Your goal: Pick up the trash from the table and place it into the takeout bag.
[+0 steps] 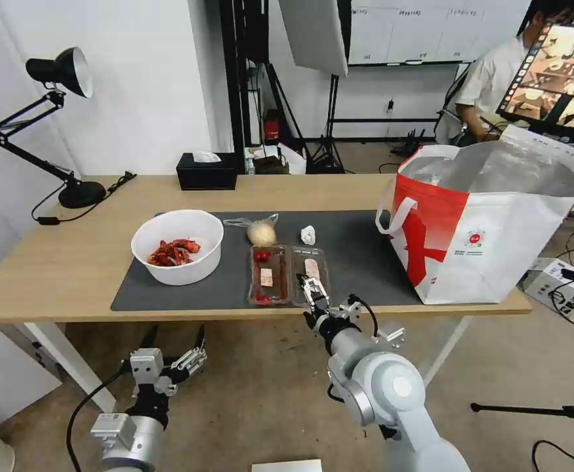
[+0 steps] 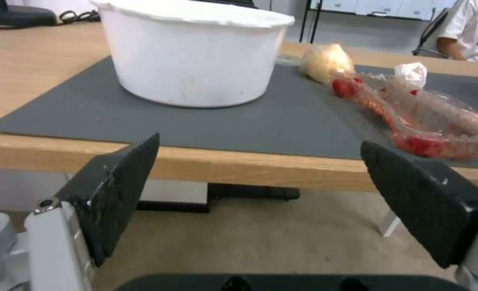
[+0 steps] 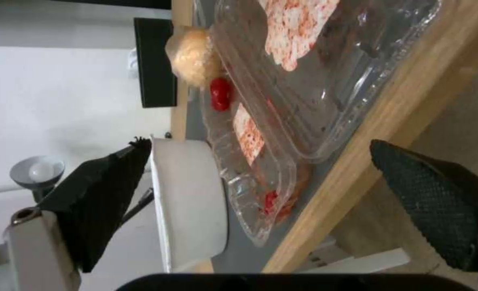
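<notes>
The clear clamshell tray (image 1: 270, 275) is lying open along a middle crease (image 1: 290, 276). Its right half needs to be folded over onto the left one first, and then both will rise as one piece when I lift it.
On the table (image 1: 70, 262), a white bowl (image 1: 177, 246) of red scraps sits at the left of the dark mat (image 1: 359, 255). Right of it lie the clear clamshell tray (image 1: 288, 275), a clear bag with a beige lump (image 1: 262, 231) and a crumpled tissue (image 1: 307, 234). The takeout bag (image 1: 490, 223) stands open at the table's right end. My right gripper (image 1: 313, 296) is open at the tray's near edge; in the right wrist view its fingers straddle the tray (image 3: 303, 101) and the table edge. My left gripper (image 1: 175, 341) hangs open below the front edge, facing the bowl (image 2: 196, 60).
A black desk lamp (image 1: 57, 131) and a black tissue box (image 1: 206, 170) stand along the table's far side. Light stands and cables crowd the floor behind. A monitor (image 1: 555, 78) rises beyond the bag. Bare wood lies left of the mat.
</notes>
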